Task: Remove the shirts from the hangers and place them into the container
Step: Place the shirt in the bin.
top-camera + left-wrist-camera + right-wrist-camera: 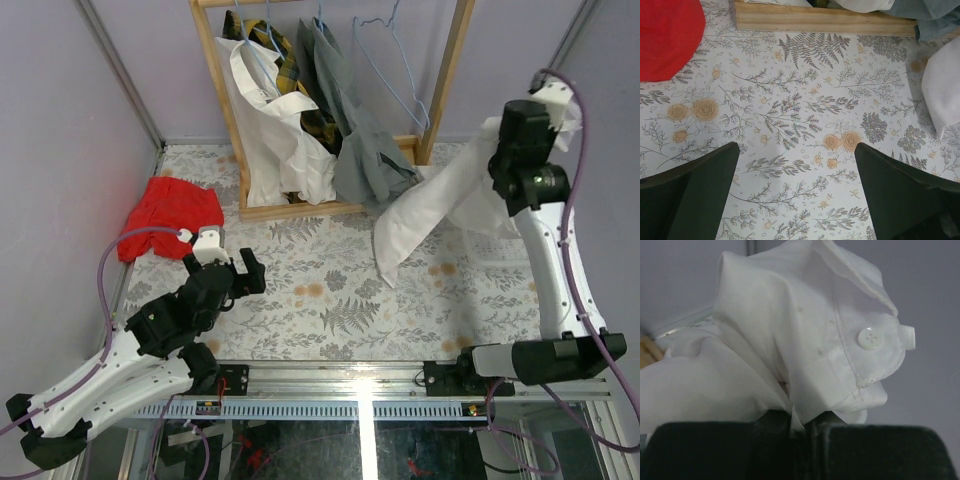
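Note:
The white shirt (478, 200) is clear of its hanger and hangs over the container (498, 250). My right gripper should keep lowering it and let it go inside.
My right gripper (558, 108) is raised at the right, shut on a white shirt (440, 200) that drapes down to the table. In the right wrist view its collar and button (805, 340) bunch above the closed gripper (801, 424). On the rack hang another white shirt (275, 140), a yellow-and-black plaid shirt (290, 70) and a grey shirt (362, 140), on light-blue hangers. A bare hanger (395, 60) hangs at the rail's right end. My left gripper (228, 262) (796, 146) is open and empty, low over the floral table. A container is partly in view at the right, under the held shirt.
The wooden rack (448, 70) stands at the back, its base board (825, 20) just ahead of my left gripper. A red cloth (170, 210) (665, 35) lies at the left by the wall. The held shirt's hem (945, 90) hangs at the right.

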### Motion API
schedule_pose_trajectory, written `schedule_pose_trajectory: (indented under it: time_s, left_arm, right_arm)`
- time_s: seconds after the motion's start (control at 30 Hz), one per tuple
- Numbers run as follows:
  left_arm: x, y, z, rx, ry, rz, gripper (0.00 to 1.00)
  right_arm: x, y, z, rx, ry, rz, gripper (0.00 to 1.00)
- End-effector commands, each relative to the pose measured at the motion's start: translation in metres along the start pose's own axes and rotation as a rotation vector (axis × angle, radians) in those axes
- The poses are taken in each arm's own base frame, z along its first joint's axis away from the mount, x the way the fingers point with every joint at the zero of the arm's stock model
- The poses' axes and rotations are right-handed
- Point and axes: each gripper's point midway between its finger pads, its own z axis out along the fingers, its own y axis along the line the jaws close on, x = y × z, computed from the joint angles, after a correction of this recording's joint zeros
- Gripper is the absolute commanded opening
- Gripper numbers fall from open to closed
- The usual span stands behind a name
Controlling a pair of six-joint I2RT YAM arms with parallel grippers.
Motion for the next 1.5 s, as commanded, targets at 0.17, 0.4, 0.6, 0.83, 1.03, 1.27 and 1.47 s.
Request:
schedule_pose_trajectory:
  time_s: [0.17,0.4,0.6,0.83,1.03,1.27,1.47]
  left_arm:
    - [-0.011,-0.005,0.001,0.013,-0.043,-0.023,1.00]
    - [-0.011,-0.004,0.001,0.014,-0.046,-0.024,1.00]
    - [-0.011,-0.005,0.001,0.013,-0.045,-0.024,1.00]
    - [-0.010,-0.005,0.002,0.012,-0.040,-0.019,1.00]
    - [-0.008,-0.007,0.005,0.011,-0.028,-0.009,1.00]
    - [-0.006,-0.008,0.006,0.014,-0.020,-0.001,1.00]
    - [-0.008,-0.006,0.005,0.009,-0.029,-0.009,1.00]
  right_arm:
    - [0.044,-0.017,0.076,0.066,0.209,0.094,0.00]
    - [0.189,0.022,0.126,0.035,0.531,-0.050,0.01]
    - [0.234,0.021,0.125,0.079,0.646,-0.098,0.08]
    - [0.148,0.019,0.108,-0.027,0.472,0.021,0.68]
    - [0.102,0.066,0.072,-0.375,0.399,0.186,0.78]
    - [0.120,0.158,0.040,-0.689,0.373,0.091,0.79]
    - [0.162,0.196,0.069,-0.653,0.455,-0.110,0.81]
